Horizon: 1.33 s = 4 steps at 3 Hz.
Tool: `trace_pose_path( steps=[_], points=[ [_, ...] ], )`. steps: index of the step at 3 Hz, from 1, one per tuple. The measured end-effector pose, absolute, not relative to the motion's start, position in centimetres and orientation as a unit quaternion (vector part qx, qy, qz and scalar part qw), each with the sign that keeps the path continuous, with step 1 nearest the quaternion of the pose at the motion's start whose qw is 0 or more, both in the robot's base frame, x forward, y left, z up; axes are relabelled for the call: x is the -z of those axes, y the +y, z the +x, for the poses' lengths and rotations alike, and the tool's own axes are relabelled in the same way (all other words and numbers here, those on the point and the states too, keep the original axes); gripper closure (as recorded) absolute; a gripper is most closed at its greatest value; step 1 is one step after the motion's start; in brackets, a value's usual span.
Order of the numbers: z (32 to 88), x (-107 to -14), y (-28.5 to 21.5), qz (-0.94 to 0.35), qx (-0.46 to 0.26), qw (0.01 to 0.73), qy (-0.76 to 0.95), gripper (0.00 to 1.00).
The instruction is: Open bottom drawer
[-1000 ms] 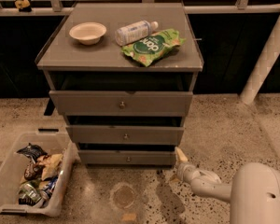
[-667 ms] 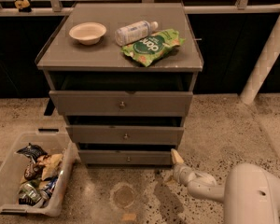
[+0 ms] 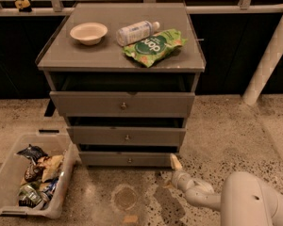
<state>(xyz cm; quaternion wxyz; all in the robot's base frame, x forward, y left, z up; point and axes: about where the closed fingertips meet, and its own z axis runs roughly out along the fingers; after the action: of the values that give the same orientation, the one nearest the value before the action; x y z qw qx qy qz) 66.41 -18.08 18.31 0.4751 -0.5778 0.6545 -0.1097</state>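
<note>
A dark gap (image 3: pixel 146 149) leaves the bottom drawer's top edge free near my gripper. I should keep moving toward that edge (image 3: pixel 166 153) until my fingers straddle it.
The bottom drawer (image 3: pixel 108 159) is the slimmest grey front of three in the grey cabinet, just above the floor, with a small round knob (image 3: pixel 129 160) at its centre. Its front stands about level with the drawer above. My gripper (image 3: pixel 175 162) is low over the floor at the right end of that drawer front, its tan tip close to the drawer's right corner. It is well to the right of the knob. The white arm (image 3: pixel 212 197) reaches in from the lower right.
On the cabinet top (image 3: pixel 75 55) lie a white bowl (image 3: pixel 88 32), a plastic bottle (image 3: pixel 137 31) and a green snack bag (image 3: pixel 153 46). A clear bin (image 3: pixel 4 178) of snack packets stands on the floor at the left. A white pillar (image 3: pixel 269 55) rises at the right.
The gripper has moved a little to the left and down, closer to the right end of the bottom drawer. The drawers have not moved.
</note>
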Motion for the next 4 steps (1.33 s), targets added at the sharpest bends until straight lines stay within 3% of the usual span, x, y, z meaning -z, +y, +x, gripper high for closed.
trace_pose_path(
  steps=[2,4],
  points=[
    [67.6,-18.5,-15.5,-0.603,0.082,0.463,0.644,0.00],
    [75.4,-20.6,-16.9,-0.610,0.123,0.414,0.664,0.00]
  ],
)
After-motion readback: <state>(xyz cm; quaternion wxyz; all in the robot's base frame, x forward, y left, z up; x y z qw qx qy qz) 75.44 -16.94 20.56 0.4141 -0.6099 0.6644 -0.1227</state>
